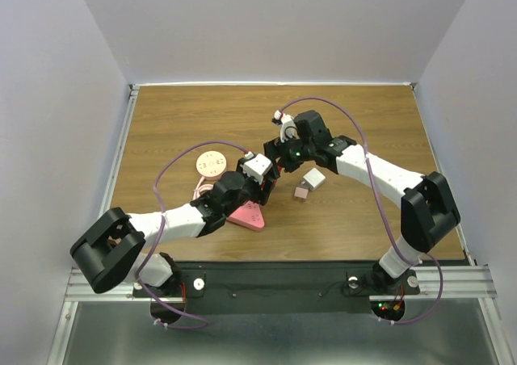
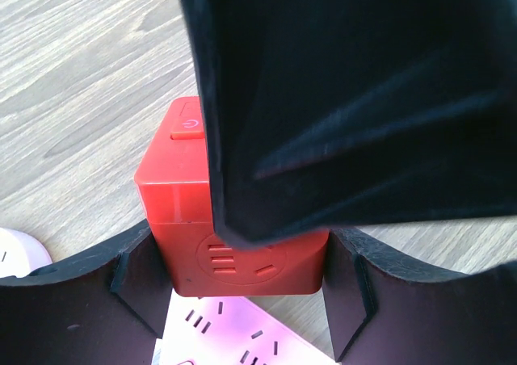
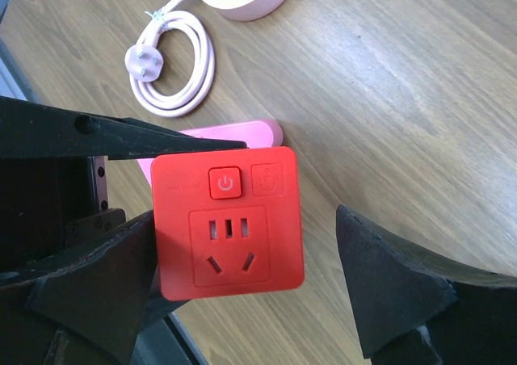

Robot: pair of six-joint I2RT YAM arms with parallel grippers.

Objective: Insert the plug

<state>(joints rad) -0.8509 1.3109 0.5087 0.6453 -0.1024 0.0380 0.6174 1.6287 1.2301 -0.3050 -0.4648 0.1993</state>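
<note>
I can reach the round pink socket (image 1: 212,164) with my left gripper, but that gripper is holding the red adapter, so next my right gripper takes the adapter (image 3: 229,228) first.
A red cube-shaped socket adapter (image 3: 228,224) with a power button is held above the table. My left gripper (image 2: 242,288) is shut on its sides; its face with slots (image 2: 238,260) looks at the left wrist camera. My right gripper (image 3: 246,220) is open around the same adapter: its left finger (image 3: 97,276) is at the adapter's edge and its right finger (image 3: 396,288) stands well apart. A pink power strip (image 3: 242,129) lies on the table under the adapter and also shows in the left wrist view (image 2: 234,333). In the top view both grippers (image 1: 271,167) meet mid-table and hide the adapter.
A round pink socket (image 1: 212,163) with a coiled white cable and plug (image 3: 174,66) lies left of the grippers. A white cube (image 1: 313,179) and a small pinkish block (image 1: 301,193) lie to the right. The pink strip (image 1: 246,216) lies near the left arm.
</note>
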